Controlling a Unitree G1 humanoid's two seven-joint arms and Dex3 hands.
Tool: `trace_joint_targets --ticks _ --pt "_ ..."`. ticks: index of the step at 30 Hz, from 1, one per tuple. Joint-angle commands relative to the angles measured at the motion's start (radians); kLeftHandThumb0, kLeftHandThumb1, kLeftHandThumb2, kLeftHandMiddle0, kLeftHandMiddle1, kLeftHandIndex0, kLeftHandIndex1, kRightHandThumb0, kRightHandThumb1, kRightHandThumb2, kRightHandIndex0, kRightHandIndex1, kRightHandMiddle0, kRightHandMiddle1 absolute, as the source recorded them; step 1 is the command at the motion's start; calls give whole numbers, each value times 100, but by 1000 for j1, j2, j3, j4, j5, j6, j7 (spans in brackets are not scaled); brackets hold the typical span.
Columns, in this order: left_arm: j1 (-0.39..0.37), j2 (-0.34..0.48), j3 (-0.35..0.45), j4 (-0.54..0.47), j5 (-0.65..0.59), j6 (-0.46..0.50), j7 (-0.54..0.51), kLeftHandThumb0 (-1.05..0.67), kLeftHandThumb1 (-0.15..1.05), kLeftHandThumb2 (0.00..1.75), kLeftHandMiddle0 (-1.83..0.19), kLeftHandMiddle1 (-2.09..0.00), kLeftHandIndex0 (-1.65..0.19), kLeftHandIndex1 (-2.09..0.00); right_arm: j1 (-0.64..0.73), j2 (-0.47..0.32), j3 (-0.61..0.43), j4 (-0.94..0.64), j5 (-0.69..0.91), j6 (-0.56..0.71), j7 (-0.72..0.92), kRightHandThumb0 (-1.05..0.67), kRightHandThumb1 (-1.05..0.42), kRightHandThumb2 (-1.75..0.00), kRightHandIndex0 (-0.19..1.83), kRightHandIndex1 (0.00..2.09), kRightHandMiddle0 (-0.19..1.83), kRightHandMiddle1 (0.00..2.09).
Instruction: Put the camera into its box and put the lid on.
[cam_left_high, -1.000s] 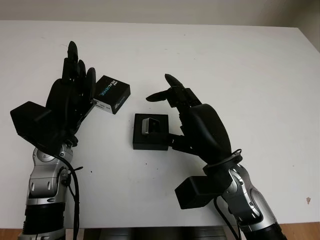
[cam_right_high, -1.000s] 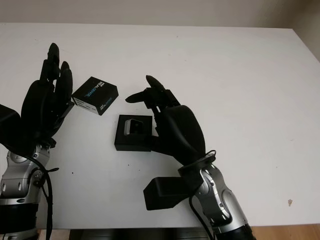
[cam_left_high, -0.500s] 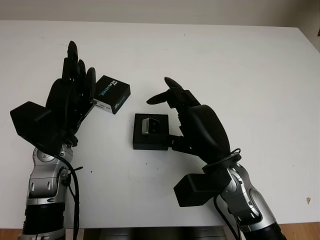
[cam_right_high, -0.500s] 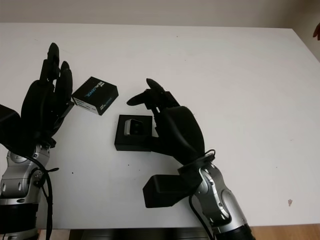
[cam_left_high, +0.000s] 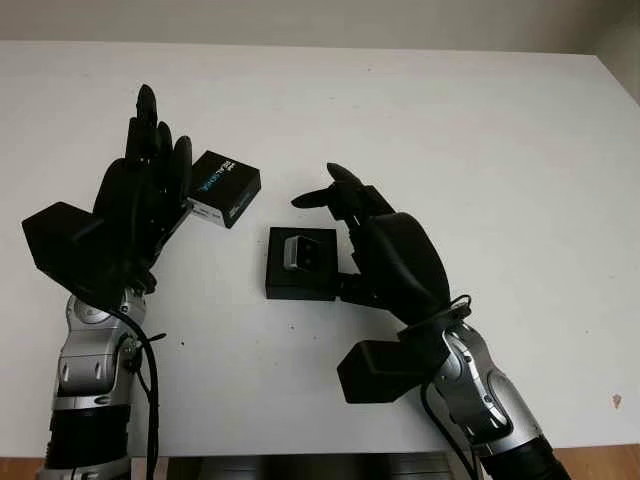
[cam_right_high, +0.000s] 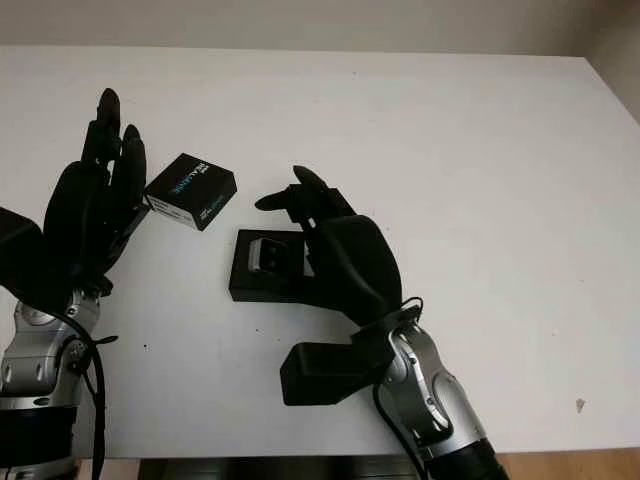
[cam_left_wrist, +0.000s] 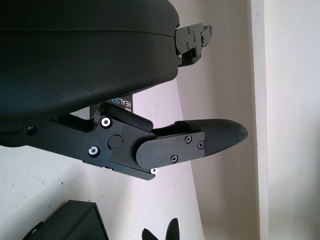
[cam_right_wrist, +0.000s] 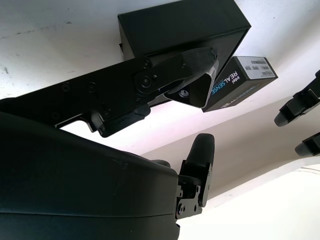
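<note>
I expect the camera (cam_left_high: 304, 254) to sink lens side up into the box when I level it and press down, because it leans with its silver side (cam_left_high: 290, 252) showing.
A black box (cam_left_high: 300, 275) lies open in the middle of the table, and a silver camera (cam_left_high: 298, 250) sits inside it. The box also appears in the right wrist view (cam_right_wrist: 175, 25). Its lid (cam_left_high: 225, 188), black with blue and white lettering, lies on the table up and left of the box. My left hand (cam_left_high: 160, 150) is open, palm toward the lid, with its fingers at the lid's left edge. My right hand (cam_left_high: 340, 235) is open at the box's right side, one finger arched above the box's far edge and the thumb by its right wall.
The white table (cam_left_high: 450, 130) stretches wide to the right and back. Its front edge runs just under both forearms, and a small dark speck (cam_left_high: 615, 401) marks its near right corner.
My right forearm has swung a little to the left and the hand has edged closer to the box. The left hand, lid, box and camera have not moved.
</note>
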Motion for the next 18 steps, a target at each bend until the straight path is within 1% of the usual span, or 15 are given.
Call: trace_joint_targets --ticks 1,7,13,18 --pt "4 7 -1 -22 4 5 1 -70 105 56 19 0 19 0 -5 -5 5 3 -6 6 -6 -67 -94 -6 17 16 0 115" --pt "5 7 -3 -22 6 4 0 -70 105 56 19 0 19 0 -4 -6 7 0 -2 7 -7 -64 -94 -6 17 16 0 117" --pt "3 4 -3 -26 6 9 4 -70 105 55 19 0 19 0 -5 -8 9 5 -9 9 -17 -61 -95 -5 18 17 2 126" --pt "3 3 0 -21 3 -8 3 -69 105 55 19 0 19 0 -4 -17 15 1 -28 22 -2 -61 -95 -6 17 16 1 129"
